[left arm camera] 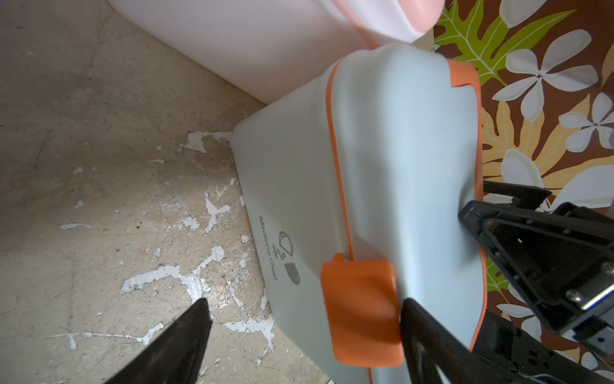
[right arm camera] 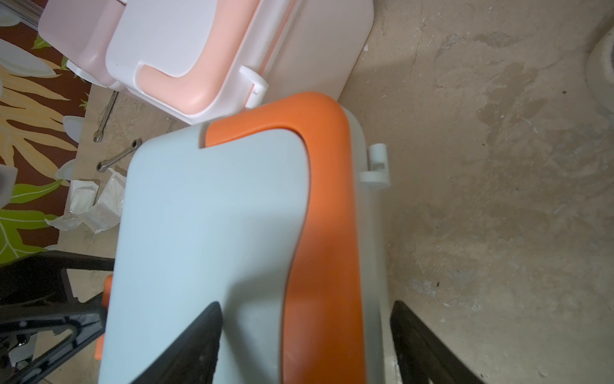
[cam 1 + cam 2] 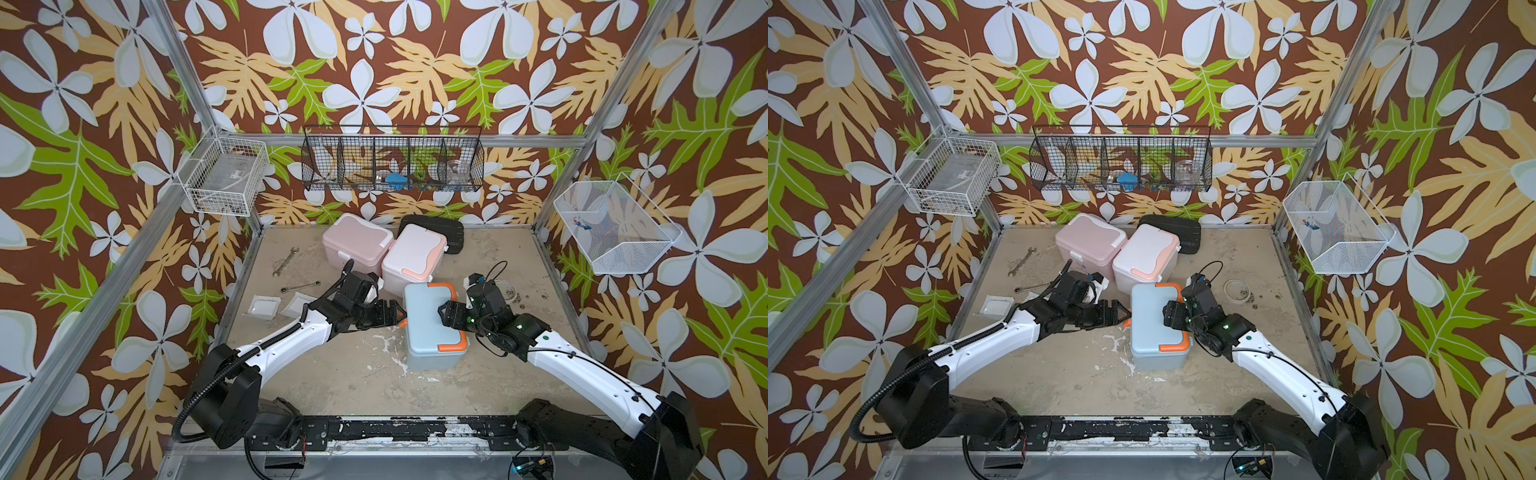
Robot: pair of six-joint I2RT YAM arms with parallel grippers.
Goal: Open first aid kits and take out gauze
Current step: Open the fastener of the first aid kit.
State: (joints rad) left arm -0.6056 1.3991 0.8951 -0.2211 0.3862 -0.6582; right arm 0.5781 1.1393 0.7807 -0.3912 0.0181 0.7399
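Note:
The orange latch (image 1: 359, 313) holds the light blue kit's lid shut, so next my left gripper pulls the latch's upper edge (image 1: 395, 304) away from the kit before it lifts the lid.
Three first aid kits stand on the table in both top views: a pink kit (image 3: 357, 243), a white and peach kit (image 3: 413, 259) and, nearest, a light blue kit (image 3: 430, 324) with an orange handle and its lid down. My left gripper (image 3: 401, 313) (image 1: 305, 306) is open at that kit's left side, its fingers on either side of the orange latch (image 1: 360, 309). My right gripper (image 3: 444, 311) (image 2: 307, 307) is open over the kit's right edge, straddling the orange handle (image 2: 325, 216). Two gauze packets (image 3: 262, 307) (image 3: 297, 303) lie on the table at the left.
Two wrenches (image 3: 286, 261) (image 3: 300, 286) lie near the gauze. A black ribbed case (image 3: 440, 232) sits behind the kits and a tape roll (image 3: 507, 289) lies at the right. Wire baskets (image 3: 392, 164) hang on the walls.

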